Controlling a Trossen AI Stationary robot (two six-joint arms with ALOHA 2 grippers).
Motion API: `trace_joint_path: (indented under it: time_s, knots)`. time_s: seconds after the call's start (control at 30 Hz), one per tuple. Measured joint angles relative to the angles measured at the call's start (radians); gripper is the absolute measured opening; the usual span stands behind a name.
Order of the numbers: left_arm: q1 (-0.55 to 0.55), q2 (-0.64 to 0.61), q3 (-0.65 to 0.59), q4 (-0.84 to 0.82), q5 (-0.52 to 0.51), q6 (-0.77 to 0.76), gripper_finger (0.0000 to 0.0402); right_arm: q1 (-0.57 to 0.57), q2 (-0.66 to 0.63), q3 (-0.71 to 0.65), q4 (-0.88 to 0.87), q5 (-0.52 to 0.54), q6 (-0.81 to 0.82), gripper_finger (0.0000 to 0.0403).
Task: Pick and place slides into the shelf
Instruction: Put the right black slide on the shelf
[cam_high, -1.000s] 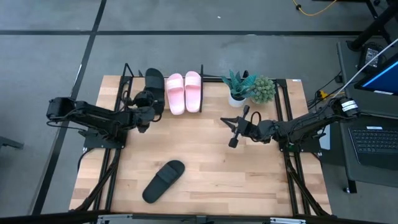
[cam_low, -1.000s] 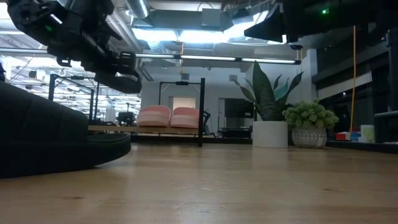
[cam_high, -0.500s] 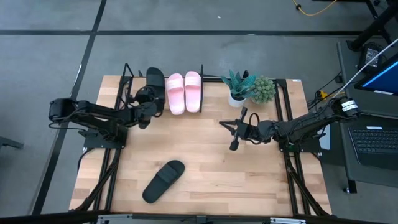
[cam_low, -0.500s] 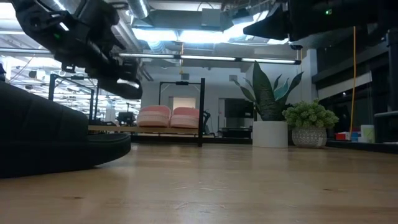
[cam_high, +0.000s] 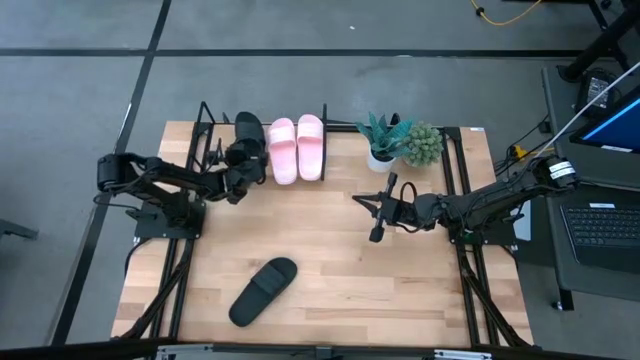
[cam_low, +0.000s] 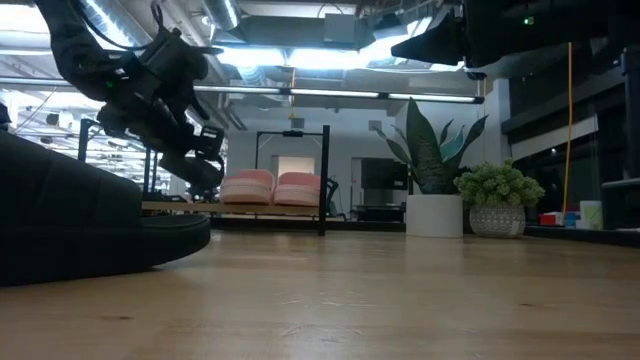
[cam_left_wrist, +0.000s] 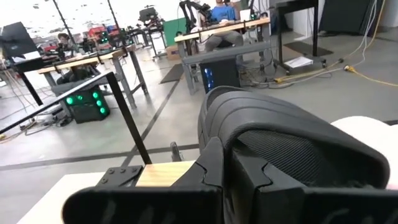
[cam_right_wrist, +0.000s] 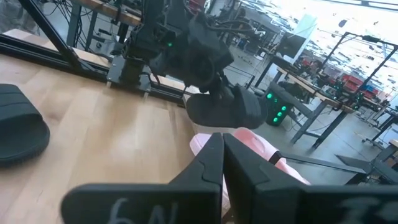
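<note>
I should lower the black slide with my left gripper because the black slide's far end (cam_high: 247, 119) sticks out at a slant past the pink slides. I should then open again and straighten the black slide beside them.
Two pink slides (cam_high: 296, 148) lie side by side on the shelf (cam_high: 325, 140) at the table's far edge. A black slide (cam_high: 248, 131) hangs just left of them over the shelf, with my left gripper (cam_high: 242, 160) shut on it. The right wrist view shows this slide (cam_right_wrist: 225, 107) above the pink ones (cam_right_wrist: 255, 149). A second black slide (cam_high: 263, 290) lies sole-down on the table near the front edge. My right gripper (cam_high: 378, 222) hovers shut and empty right of the table's middle. My left gripper holds the black slide by the left side of its strap (cam_left_wrist: 249, 146), coming level from the table's left and near side. The shut fingers (cam_left_wrist: 214, 165) themselves hide the exact place of contact. The slide is lifted clear, strap up, above the shelf's left part.
Two potted plants (cam_high: 400, 142) stand right of the shelf at the far edge. Black side rails (cam_high: 465, 200) run along the table's left and right. Bare wood lies between the shelf and the loose black slide. Other tables and a seated person show in the room behind.
My left gripper, still shut on the black slide, has sunk and gone toward the shelf at the table's far edge, turning a little. The slide has come down with it.
</note>
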Motion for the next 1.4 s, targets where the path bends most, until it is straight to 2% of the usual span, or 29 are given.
trace_joint_path:
  time_s: [0.2, 0.53, 1.0, 1.4]
  knots:
    - [0.040, 0.032, 0.000, 0.000, 0.025, 0.000, 0.0000, 0.000, 0.000, 0.000, 0.000, 0.000, 0.000, 0.0012]
    - [0.100, 0.089, 0.000, 0.001, 0.148, -0.029, 0.0000, 0.000, 0.000, 0.000, -0.001, 0.000, -0.002, 0.0012]
    - [0.130, 0.128, 0.000, 0.010, 0.215, -0.055, 0.0001, 0.000, 0.000, 0.001, -0.001, 0.000, -0.003, 0.0012]
    - [0.127, 0.128, 0.000, 0.010, 0.256, -0.047, 0.0057, 0.000, 0.000, 0.001, -0.002, 0.000, -0.003, 0.0012]
